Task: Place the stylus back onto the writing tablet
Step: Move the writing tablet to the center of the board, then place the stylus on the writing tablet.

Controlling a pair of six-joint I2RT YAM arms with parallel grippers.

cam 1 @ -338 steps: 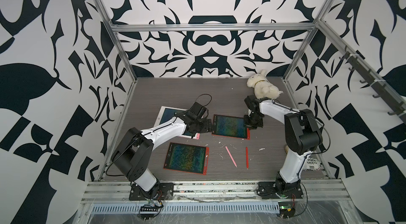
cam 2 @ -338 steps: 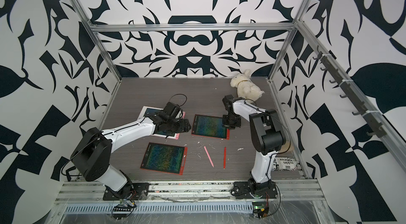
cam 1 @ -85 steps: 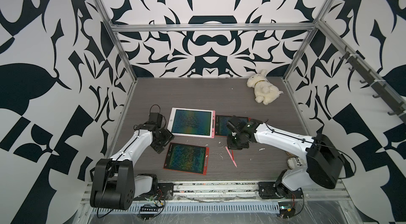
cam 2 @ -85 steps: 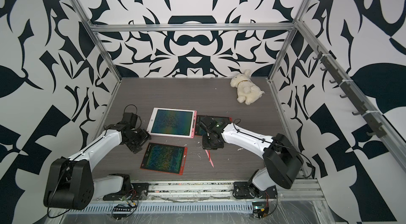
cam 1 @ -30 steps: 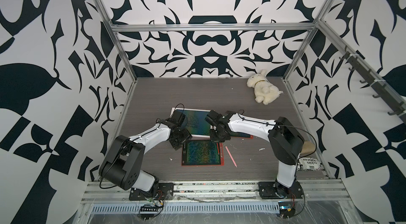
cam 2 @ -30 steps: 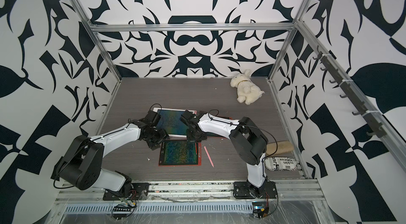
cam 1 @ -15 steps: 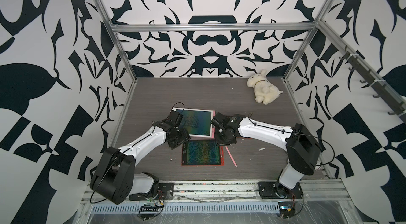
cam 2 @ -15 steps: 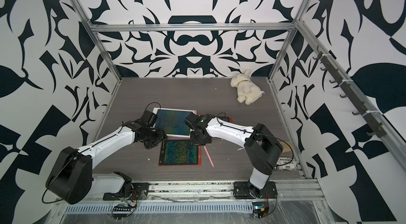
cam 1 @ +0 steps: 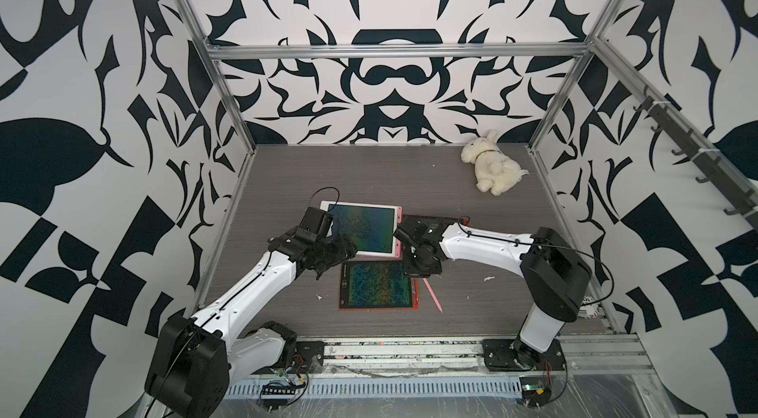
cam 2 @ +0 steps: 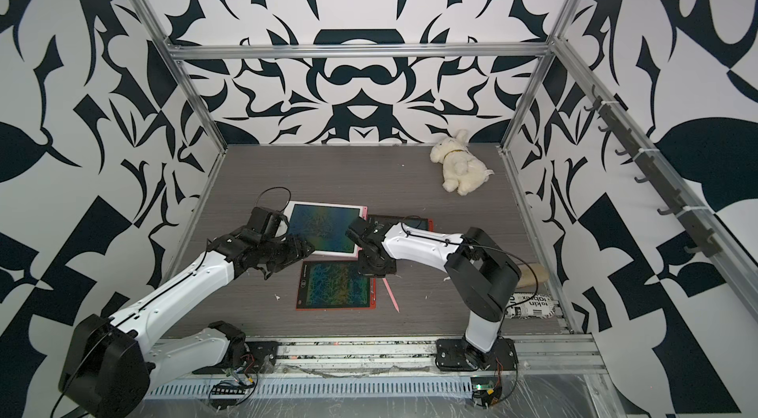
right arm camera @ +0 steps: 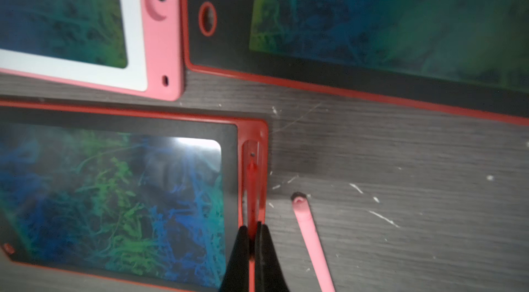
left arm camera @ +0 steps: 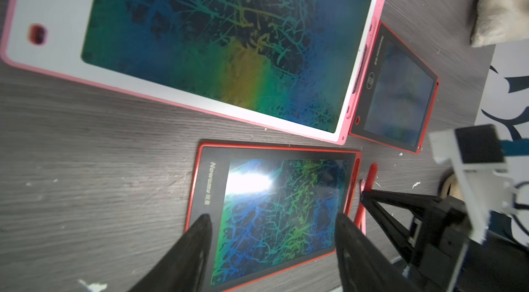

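Observation:
The red stylus (right arm camera: 252,190) is sitting raised over the pen groove. Next, my right gripper lets go of the stylus, then pushes it down into the groove (right arm camera: 252,152) with closed fingers.
The red-framed writing tablet (cam 1: 375,284) lies flat near the front of the table, also seen in the left wrist view (left arm camera: 274,213). My right gripper (right arm camera: 252,229) is shut on the red stylus (right arm camera: 252,184), which is held just above the pen groove on the tablet's right edge. In both top views that gripper (cam 1: 418,268) (cam 2: 375,268) sits low over the tablet's far right corner. My left gripper (left arm camera: 273,219) is open, its fingers spread above the tablet's left part with nothing between them; a top view shows it (cam 1: 328,262) by the far left corner.
A pink stylus (cam 1: 434,295) lies loose just right of the tablet. A larger white-and-pink tablet (cam 1: 361,227) and another red tablet (cam 1: 426,219) lie just behind. A plush rabbit (cam 1: 494,168) rests at the back right. Rolled items (cam 2: 529,297) lie by the right wall.
The red tablet has slid right from its earlier spot, and the red stylus has left the table for my right gripper. In the last half second that gripper has dropped slightly toward the tablet's edge.

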